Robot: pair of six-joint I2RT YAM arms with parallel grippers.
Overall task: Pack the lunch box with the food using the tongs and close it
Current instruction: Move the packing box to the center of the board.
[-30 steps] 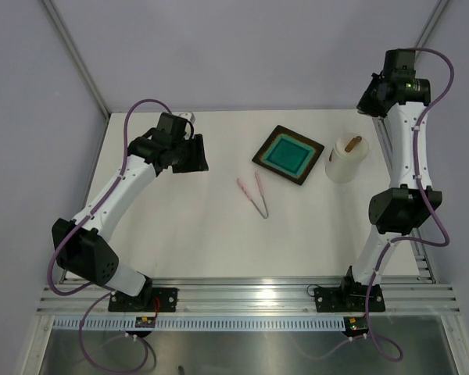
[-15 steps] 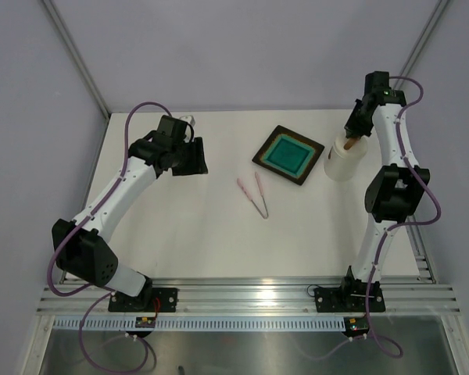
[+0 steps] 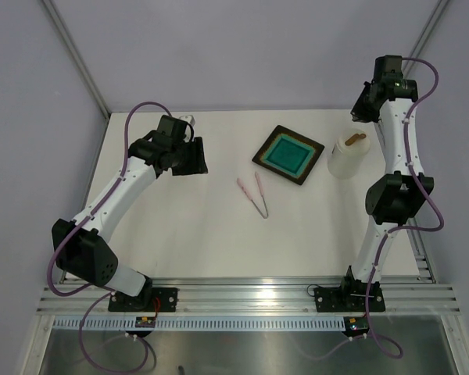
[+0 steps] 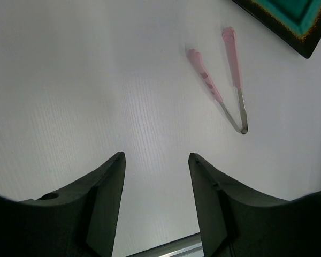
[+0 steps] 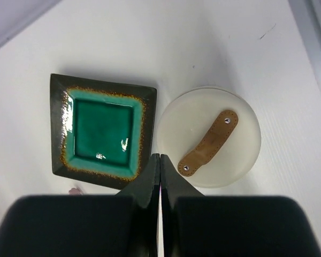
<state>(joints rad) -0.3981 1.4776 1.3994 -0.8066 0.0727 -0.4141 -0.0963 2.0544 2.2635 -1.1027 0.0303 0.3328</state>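
Note:
The lunch box (image 3: 345, 162) is far back next to the tray. My shut right gripper should pull it closer from its far side (image 3: 350, 131), keeping its lid on.
The lunch box (image 3: 344, 162) is a white round tub at the right of the table. Its lid (image 5: 224, 120) is on, with a brown strap handle (image 5: 208, 143). The pink tongs (image 3: 263, 201) lie flat on the table's middle, also seen as tongs (image 4: 234, 56) in the left wrist view. No food is in view. My right gripper (image 3: 362, 109) hangs shut and empty above the lid's left edge; its gripper tips (image 5: 160, 156) meet. My left gripper (image 3: 190, 156) hovers open at the left, gripper (image 4: 156, 155) holding nothing, well short of the tongs.
A black square tray with a teal centre (image 3: 259, 159) sits between the tongs and the lunch box, its tray rim (image 5: 59, 128) beside the lid. A metal rail (image 3: 391, 148) runs along the table's right edge, close to the tub.
My right gripper dipped to the lid's handle half a second ago and has risen back above it, shut. The lid stays on. The left arm has not moved.

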